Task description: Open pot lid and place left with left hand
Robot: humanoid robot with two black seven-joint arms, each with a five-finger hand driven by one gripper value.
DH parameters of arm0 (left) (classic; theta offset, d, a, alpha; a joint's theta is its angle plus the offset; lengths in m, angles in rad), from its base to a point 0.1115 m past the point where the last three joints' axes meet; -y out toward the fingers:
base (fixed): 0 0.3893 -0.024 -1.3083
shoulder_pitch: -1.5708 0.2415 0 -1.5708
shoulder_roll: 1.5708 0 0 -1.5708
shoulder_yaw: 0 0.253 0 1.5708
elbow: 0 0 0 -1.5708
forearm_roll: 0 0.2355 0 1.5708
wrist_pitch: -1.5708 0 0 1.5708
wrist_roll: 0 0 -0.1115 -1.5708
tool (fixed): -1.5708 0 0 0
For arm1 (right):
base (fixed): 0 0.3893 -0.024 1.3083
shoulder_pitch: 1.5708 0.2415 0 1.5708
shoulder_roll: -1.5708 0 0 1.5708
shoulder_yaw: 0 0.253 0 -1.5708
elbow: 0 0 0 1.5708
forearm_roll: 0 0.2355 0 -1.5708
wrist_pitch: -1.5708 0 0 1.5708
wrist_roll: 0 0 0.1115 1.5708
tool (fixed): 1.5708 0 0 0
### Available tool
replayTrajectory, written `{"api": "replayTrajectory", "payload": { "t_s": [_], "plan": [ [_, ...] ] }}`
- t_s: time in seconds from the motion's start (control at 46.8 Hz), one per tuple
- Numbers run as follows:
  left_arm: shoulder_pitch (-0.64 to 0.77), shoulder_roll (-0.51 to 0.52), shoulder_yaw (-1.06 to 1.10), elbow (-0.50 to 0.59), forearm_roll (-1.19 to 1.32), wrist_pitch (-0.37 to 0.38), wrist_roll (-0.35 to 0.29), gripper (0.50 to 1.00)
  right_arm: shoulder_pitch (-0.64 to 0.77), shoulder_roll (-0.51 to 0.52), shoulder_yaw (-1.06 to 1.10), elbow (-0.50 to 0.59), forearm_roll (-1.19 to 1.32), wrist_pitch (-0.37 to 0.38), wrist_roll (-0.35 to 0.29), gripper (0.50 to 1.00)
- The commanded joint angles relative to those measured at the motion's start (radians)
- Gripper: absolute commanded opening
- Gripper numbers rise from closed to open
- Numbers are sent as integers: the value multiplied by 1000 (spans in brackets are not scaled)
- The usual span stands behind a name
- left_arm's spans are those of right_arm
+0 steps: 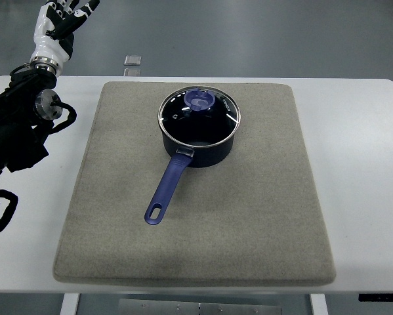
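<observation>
The robot should expect the pot [210, 156] to be empty when it lifts the glass lid, because the lid shows only an even dark inside [197, 128].
A dark blue saucepan [203, 147] stands on the grey mat [248, 216], toward the mat's far middle. Its long blue handle [166, 190] points toward the near left. A glass lid [216, 125] with a metal rim sits closed on the pot, with a blue knob [199, 100] on its far side. My left hand [63, 20] is raised at the far left corner of the picture, beyond the table's edge, well away from the pot. Its fingers are spread and hold nothing. My left arm [19, 125] comes in along the left edge.
The mat lies on a white table [360, 164]. A small pale square object [132, 60] lies on the floor past the table's far edge. The mat has bare room left and right of the pot.
</observation>
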Motion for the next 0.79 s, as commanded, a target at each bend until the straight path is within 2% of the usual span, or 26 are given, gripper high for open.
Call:
{"api": "replayTrajectory", "payload": {
  "t_s": [0.0,0.534,0.768],
  "plan": [
    [1,0,0,0,2,0,0,990,0,0,-2,0,-1,0,1,917],
    [-9,3,15,-14,15,-19,-6,990,0,0,0,0,1,0,-1,917],
    [-97,26,50,-20,46,-28,6,990,0,0,-2,0,-1,0,1,917]
  ]
}}
